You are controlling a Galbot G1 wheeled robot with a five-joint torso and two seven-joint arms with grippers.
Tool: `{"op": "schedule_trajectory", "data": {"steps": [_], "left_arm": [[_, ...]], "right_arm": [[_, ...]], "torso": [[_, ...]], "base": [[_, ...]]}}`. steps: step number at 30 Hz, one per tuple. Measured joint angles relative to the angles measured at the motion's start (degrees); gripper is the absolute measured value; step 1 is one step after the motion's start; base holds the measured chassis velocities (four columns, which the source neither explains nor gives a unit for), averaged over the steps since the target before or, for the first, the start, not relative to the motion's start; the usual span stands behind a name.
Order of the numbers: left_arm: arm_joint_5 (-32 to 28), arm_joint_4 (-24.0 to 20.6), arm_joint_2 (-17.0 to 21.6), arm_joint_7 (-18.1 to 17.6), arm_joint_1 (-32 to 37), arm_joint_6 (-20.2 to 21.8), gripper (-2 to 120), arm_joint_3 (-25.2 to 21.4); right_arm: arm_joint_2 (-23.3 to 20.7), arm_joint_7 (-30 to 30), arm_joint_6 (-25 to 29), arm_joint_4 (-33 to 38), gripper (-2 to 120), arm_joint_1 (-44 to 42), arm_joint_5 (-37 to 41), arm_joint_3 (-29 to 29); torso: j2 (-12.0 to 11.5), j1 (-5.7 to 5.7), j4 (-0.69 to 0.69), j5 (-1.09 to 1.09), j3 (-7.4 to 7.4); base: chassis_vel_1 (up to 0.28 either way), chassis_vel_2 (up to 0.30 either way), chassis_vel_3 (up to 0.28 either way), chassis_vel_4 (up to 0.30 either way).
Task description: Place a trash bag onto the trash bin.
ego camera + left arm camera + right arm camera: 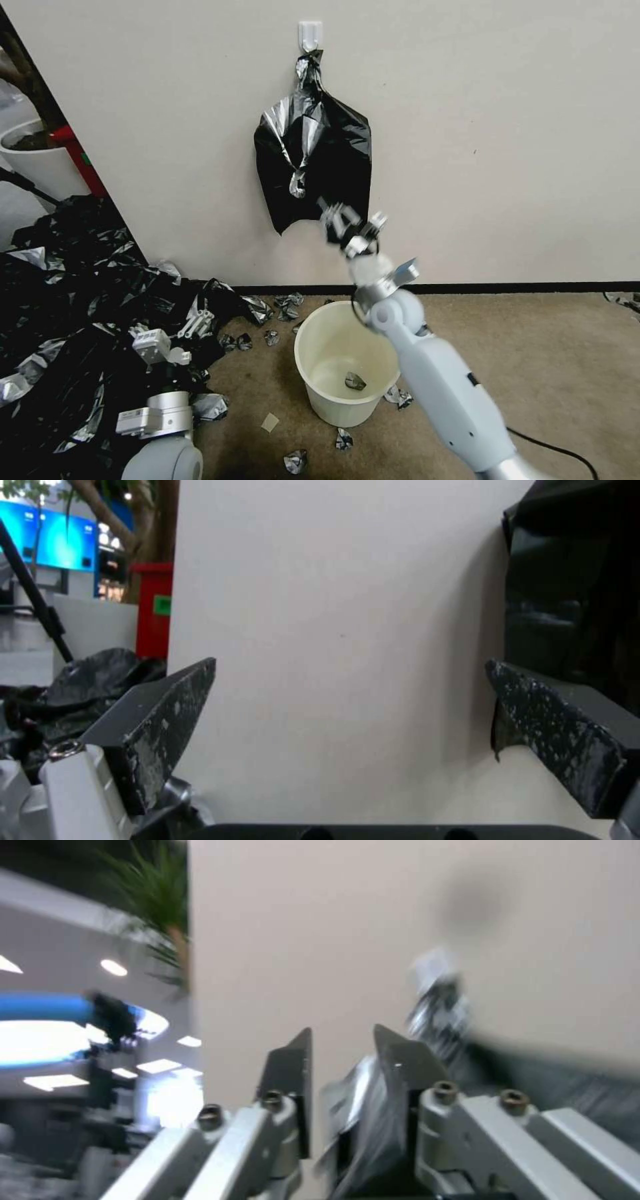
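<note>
The front trash bag (309,132) will come off and leave more hanging when the robot pulls, because a silvery fold (297,181) hangs loose in front of wider black film.
The trash bag (313,160) is glossy black film, knotted at the top and hanging from a white hook (310,33) on the wall. My right gripper (352,223) is raised to the bag's lower right edge. In the right wrist view its fingers (293,1070) stand a narrow gap apart, with a fold of silvery film low between them, so the right gripper (340,1040) reads as open. The cream trash bin (333,407) stands upright on the carpet below the bag. My left gripper (175,337) sits low at the left over the heap, and in its own view the left gripper (350,670) is wide open, facing the wall.
A broad heap of black-and-silver plastic sheets (67,320) covers the floor at the left. Small foil wads (293,460) lie around the bin, and one (355,381) lies inside it. A white plant pot (33,160) stands at the far left. A black cable (553,447) runs along the right floor.
</note>
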Motion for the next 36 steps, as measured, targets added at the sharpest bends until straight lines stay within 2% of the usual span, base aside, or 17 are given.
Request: {"op": "schedule_trajectory", "data": {"steps": [1,2,4,5,7,9,10,14,15,16,17,19,24,30,32,33,36], "left_arm": [[0.07,-0.04,-0.01,0.0,0.08,0.02,100,0.03],[0.07,-0.04,-0.01,0.0,0.08,0.02,100,0.03],[0.25,-0.01,-0.15,-0.05,0.07,0.04,100,0.18],[0.25,-0.01,-0.15,-0.05,0.07,0.04,100,0.18],[0.44,0.32,-0.26,-0.21,0.05,0.09,100,0.2],[0.5,0.57,-0.25,-0.44,0.06,0.11,100,0.1],[0.5,0.57,-0.25,-0.44,0.06,0.11,100,0.1],[0.64,0.89,0.03,-1.65,0.01,0.43,100,-0.44],[0.64,0.89,0.03,-1.65,0.01,0.43,100,-0.44],[0.64,0.95,0.19,-1.99,-0.05,0.52,100,-0.68],[0.64,0.95,0.19,-1.99,-0.05,0.52,100,-0.68],[0.63,0.95,0.41,-2.62,-0.05,0.67,100,-1.0],[0.59,0.93,0.49,-3.36,-0.06,0.89,100,-1.26],[0.51,0.9,0.7,-3.75,-0.24,1.07,100,-1.26],[0.47,0.9,0.87,-4.03,-0.5,1.26,100,-1.25],[0.47,0.9,0.87,-4.03,-0.5,1.26,100,-1.25],[0.46,1.04,0.92,-4.23,-0.71,1.5,100,-1.04]], "right_arm": [[-1.23,6.55,-3.42,2.43,34,0.54,-5.84,-0.54],[-1.23,6.55,-3.42,2.43,34,0.54,-5.84,-0.54],[-3.71,15.71,-13.34,5.23,43,2.57,-13.88,-2.48],[-3.71,15.71,-13.34,5.23,43,2.57,-13.88,-2.48],[-6.99,21.99,-23.23,6.27,55,7.15,-18.5,-6.5],[-9.14,25.44,-30.34,6.33,64,12.79,-18.86,-11.15],[-9.14,25.44,-30.34,6.33,64,12.79,-18.86,-11.15],[-10.19,27.42,-40.25,6.32,82,22.59,-10.52,-16.82],[-10.19,27.42,-40.25,6.32,82,22.59,-10.52,-16.82],[-10.32,27.05,-44.31,6.76,88,24.97,-8.03,-17.61],[-10.32,27.05,-44.31,6.76,88,24.97,-8.03,-17.61],[-10.99,25.13,-50.59,7.39,98,27.93,-6.02,-18.38],[-11.87,22.57,-56.93,6.45,100,31.25,-6.73,-19.82],[-11.88,20.76,-60.5,4.71,98,33.06,-7.34,-20.13],[-11.74,19.43,-60.77,3.58,89,33.78,-7.43,-20.14],[-11.74,19.43,-60.77,3.58,89,33.78,-7.43,-20.14],[-12.09,15.25,-61.39,2.28,75,35.16,-7.9,-20.18]], "torso": [[0.0,0.0,0.0,0.02,0.0],[0.0,0.0,0.0,0.02,0.0],[0.0,0.0,0.0,0.01,0.0],[0.0,0.0,0.0,0.01,0.0],[0.0,0.0,-0.01,0.02,0.0],[0.0,0.0,0.0,0.02,0.01],[0.0,0.0,0.0,0.02,0.01],[0.0,0.0,0.03,0.0,0.01],[0.0,0.0,0.03,0.0,0.01],[0.0,0.0,0.02,-0.01,0.01],[0.0,0.0,0.02,-0.01,0.01],[0.0,0.0,0.01,0.0,0.01],[0.0,0.0,0.01,0.0,0.01],[0.0,0.0,0.01,0.01,0.01],[0.0,0.0,0.01,0.01,0.01],[0.0,0.0,0.01,0.01,0.01],[0.0,0.01,0.01,0.01,0.01]], "base": [[0.0,0.0,0.0,0.0],[0.0,0.0,0.0,0.0],[0.0,0.0,0.0,0.0],[0.0,0.0,0.0,0.0],[0.0,0.0,0.0,0.0],[0.0,0.0,0.0,0.0],[0.0,0.0,0.0,0.0],[0.0,0.0,0.0,0.0],[0.0,0.0,0.0,0.0],[0.0,0.0,0.0,0.0],[0.0,0.0,0.0,0.0],[0.0,0.0,0.0,0.0],[0.0,0.0,0.0,0.0],[0.0,0.0,0.0,0.0],[0.0,0.0,0.0,0.0],[0.0,0.0,0.0,0.0],[0.0,0.0,0.0,0.0]]}}
